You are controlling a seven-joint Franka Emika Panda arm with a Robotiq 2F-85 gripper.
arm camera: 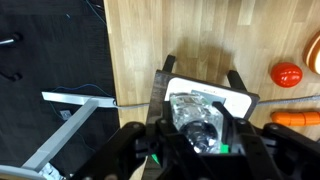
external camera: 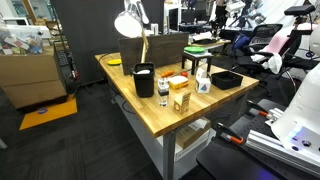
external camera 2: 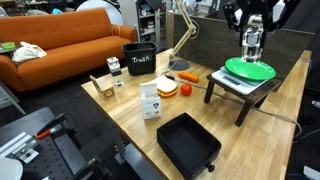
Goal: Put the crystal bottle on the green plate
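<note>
The crystal bottle hangs high above the white scale under the green plate. My gripper should turn and move toward the plate's middle before it lowers the bottle.
My gripper is shut on the crystal bottle, a clear faceted bottle, and holds it over the green plate. The plate rests on a white scale on a small black stand on the wooden table. In the wrist view the bottle sits between my fingers, and the white scale shows beneath it, with only small bits of the bright green plate in sight. I cannot tell whether the bottle touches the plate. The plate also shows small and far back in an exterior view.
A black tray lies near the table's front edge. A black bin marked "Trash", a white carton, small boxes, a red ball, a carrot and a desk lamp stand around. The table edge is close.
</note>
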